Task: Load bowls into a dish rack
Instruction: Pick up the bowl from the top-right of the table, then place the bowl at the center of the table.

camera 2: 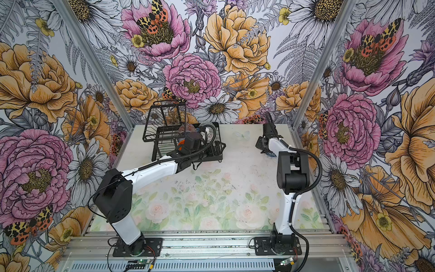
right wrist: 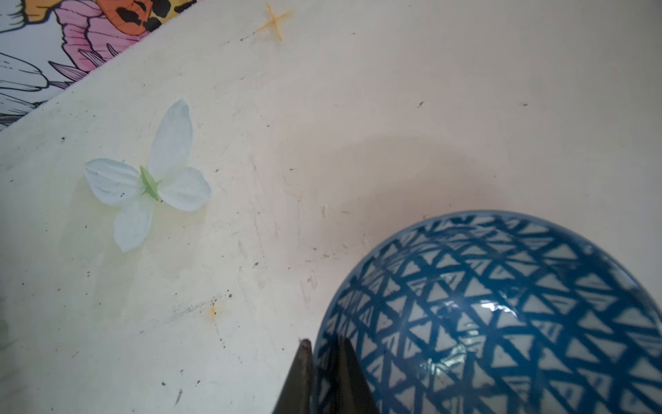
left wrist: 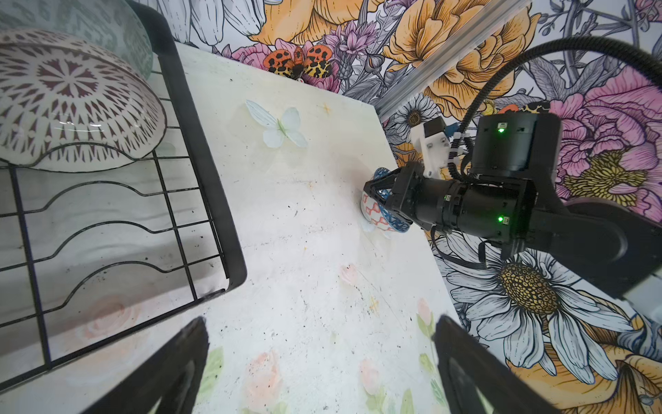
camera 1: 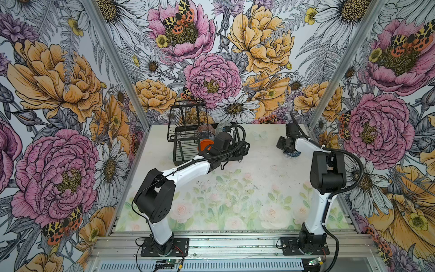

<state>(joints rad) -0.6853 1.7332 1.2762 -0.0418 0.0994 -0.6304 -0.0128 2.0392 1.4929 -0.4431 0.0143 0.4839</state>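
I have the dark blue bowl's rim (right wrist: 339,295) pinched in my right gripper and the way is open, so I should keep carrying it until the bowl rests beside the rack's near corner (camera 1: 252,175).
The black wire dish rack (camera 1: 175,162) stands at the back left of the table, its raised basket tier (camera 1: 186,113) at the far end. Several bowls stand in it: a plain orange one (camera 1: 204,144), a dark-and-white patterned one (left wrist: 71,100) and a pale green-grey one (left wrist: 89,25). My left gripper (left wrist: 321,320) hovers open and holds nothing, just beside the rack's near corner (left wrist: 229,251). Near the table's right edge, my right gripper (right wrist: 324,344) is shut on the rim of the dark blue geometric bowl (right wrist: 501,315), one finger inside and one outside. That bowl (left wrist: 378,213) looks tilted.
A printed white butterfly (right wrist: 147,179) marks the table between the rack and the blue bowl. The table's right edge and an aluminium corner post (camera 1: 339,63) are close behind the right arm. Flowered walls close in three sides.
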